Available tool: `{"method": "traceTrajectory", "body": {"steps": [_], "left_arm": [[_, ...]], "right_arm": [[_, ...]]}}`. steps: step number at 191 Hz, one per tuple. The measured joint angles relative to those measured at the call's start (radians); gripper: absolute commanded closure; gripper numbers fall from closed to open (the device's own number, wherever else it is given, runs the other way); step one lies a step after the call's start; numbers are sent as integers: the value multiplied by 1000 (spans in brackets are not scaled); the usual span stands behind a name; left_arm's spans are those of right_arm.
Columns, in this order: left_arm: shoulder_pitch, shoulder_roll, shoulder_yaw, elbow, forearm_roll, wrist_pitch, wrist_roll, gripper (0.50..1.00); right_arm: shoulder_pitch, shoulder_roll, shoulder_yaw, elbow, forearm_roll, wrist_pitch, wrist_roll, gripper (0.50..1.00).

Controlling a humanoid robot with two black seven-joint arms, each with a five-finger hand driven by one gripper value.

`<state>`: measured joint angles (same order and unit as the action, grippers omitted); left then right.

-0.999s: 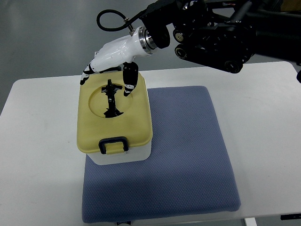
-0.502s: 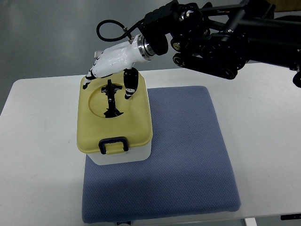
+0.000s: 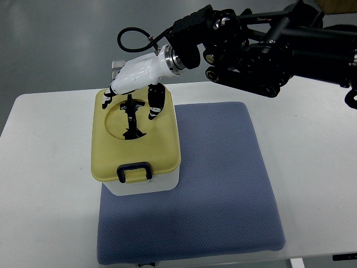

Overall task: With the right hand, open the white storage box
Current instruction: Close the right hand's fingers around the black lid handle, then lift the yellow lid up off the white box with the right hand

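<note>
The dark front latch stands out free of the white box's side, so the pale yellow lid will come off in one piece when I raise the lid's handle.
A white storage box with a pale yellow lid stands on the left part of a blue mat. The lid has a black folding handle lying in a round recess and a dark front latch that is flipped up. My right hand, white with black fingertips, hovers over the lid's far edge. Its fingers are spread on either side of the handle's far end and hold nothing. The lid sits closed on the box.
The blue mat lies on a white table and extends to the right of the box. My black right arm crosses the top of the view. Grey floor shows beyond the table's far edge.
My right hand has shifted slightly to the right and down over the lid's far edge. The box and its lid have not moved.
</note>
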<state>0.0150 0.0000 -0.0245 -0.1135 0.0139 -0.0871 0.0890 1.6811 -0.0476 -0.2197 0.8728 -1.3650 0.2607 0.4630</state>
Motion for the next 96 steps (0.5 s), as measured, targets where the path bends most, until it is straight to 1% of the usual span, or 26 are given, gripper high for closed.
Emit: {"method": "traceTrajectory", "body": {"steps": [19,26,38,43,55,57,64,74,80,81,96], "left_arm": [[0,0,0,0,0,0,0,500],[0,0,0,0,0,0,0,500],[0,0,0,0,0,0,0,500],[0,0,0,0,0,0,0,500],[0,0,0,0,0,0,0,500],[0,0,0,0,0,0,0,500],[0,0,0,0,0,0,0,500],[0,0,0,0,0,0,0,500],[0,0,0,0,0,0,0,500],[0,0,0,0,0,0,0,500],[0,0,0,0,0,0,0,500]], "right_arm": [[0,0,3,0,2,0,1,709],[0,0,3,0,3,0,2,736],[0,0,3,0,4,0,3,756],[0,0,3,0,4,0,6,783],[0,4,3,0,4,0,17,826],[0,5,3,0,4,0,19,826],[0,12,3,0,4,0,27,850],[0,19,3,0,3,0,34,857],[0,21,3,0,3,0,36,879],[0,22,3,0,3,0,36,889],[0,25,3,0,3,0,39,934]]}}
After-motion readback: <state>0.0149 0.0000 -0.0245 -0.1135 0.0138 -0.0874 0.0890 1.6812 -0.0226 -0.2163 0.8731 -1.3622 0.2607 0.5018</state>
